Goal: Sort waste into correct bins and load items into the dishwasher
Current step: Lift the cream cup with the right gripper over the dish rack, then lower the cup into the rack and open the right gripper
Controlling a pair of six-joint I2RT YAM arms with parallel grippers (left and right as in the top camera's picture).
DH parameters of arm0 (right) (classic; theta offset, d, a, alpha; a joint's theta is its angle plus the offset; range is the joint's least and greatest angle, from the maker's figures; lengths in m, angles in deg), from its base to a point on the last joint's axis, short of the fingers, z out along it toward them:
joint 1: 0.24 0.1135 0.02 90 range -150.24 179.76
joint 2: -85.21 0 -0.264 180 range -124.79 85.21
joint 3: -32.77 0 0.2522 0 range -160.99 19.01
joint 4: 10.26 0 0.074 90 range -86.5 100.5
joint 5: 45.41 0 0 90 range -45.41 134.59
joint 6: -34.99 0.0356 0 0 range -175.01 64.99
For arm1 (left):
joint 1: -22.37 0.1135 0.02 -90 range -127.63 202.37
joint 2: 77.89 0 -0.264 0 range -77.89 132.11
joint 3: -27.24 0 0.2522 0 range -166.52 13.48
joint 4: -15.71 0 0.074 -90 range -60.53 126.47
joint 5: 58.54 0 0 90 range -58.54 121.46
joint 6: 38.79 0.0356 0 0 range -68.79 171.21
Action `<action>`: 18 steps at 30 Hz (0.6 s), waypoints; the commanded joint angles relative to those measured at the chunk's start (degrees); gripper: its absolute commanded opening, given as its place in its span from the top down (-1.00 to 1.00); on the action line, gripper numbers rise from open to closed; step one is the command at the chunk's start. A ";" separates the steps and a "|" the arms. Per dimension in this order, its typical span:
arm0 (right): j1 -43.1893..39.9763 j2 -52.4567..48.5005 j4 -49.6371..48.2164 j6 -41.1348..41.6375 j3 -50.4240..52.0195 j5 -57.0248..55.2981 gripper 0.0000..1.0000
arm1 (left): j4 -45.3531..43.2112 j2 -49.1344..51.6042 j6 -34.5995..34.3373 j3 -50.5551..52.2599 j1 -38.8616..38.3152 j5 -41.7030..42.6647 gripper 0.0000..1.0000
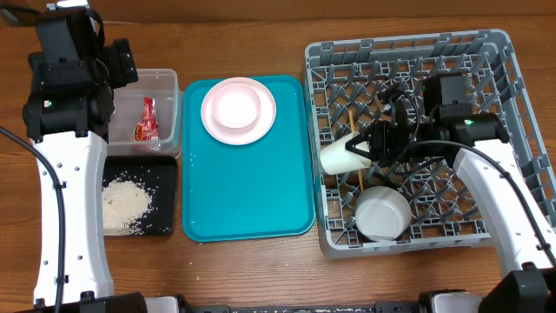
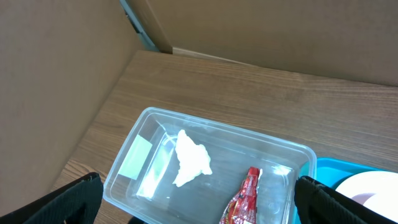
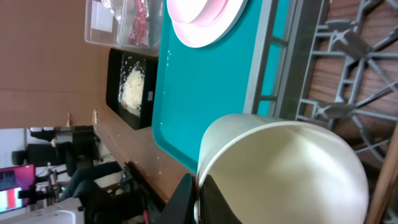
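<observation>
I keep lowering the white cup [image 1: 340, 155] with my right gripper until the cup rests among the pegs, because it is hanging over open pegs [image 1: 354, 179] behind the white bowl.
My left gripper [image 2: 200, 210] hangs open above the clear tub [image 2: 292, 155], a finger past each side of it. In the tub lie a crumpled white tissue [image 2: 189, 160] and a red snack wrapper [image 2: 244, 198]. The black tray [image 1: 165, 174] in front of the tub holds rice grains [image 1: 126, 204]. My right gripper [image 3: 200, 200] is shut on the rim of a white cup [image 3: 292, 168], held on its side over the left part of the grey dish rack [image 1: 499, 52]. A white bowl [image 1: 382, 214] stands in the rack's front. The pink plate [image 1: 261, 126] lies on the teal tray.
The teal serving tray [image 1: 248, 191] lies between the bins and the rack. A smaller pale round dish [image 1: 234, 106] sits on the plate. A thin wooden stick [image 1: 352, 122] lies among the rack's pegs. A cardboard wall [image 2: 56, 74] rises behind and left of the tub.
</observation>
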 commanded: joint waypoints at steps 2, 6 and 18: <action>-0.26 0.98 -2.67 -4.31 2.58 1.75 0.92 | -0.22 0.04 -0.63 -0.76 -0.07 0.22 -1.00; -0.28 0.96 -7.17 -4.28 5.16 1.70 0.92 | -0.22 0.04 -0.63 -0.76 -0.07 0.22 -1.00; -0.33 -0.33 -9.62 -4.31 6.60 -2.86 0.91 | -0.22 0.04 -0.63 -0.76 -0.07 0.22 -1.00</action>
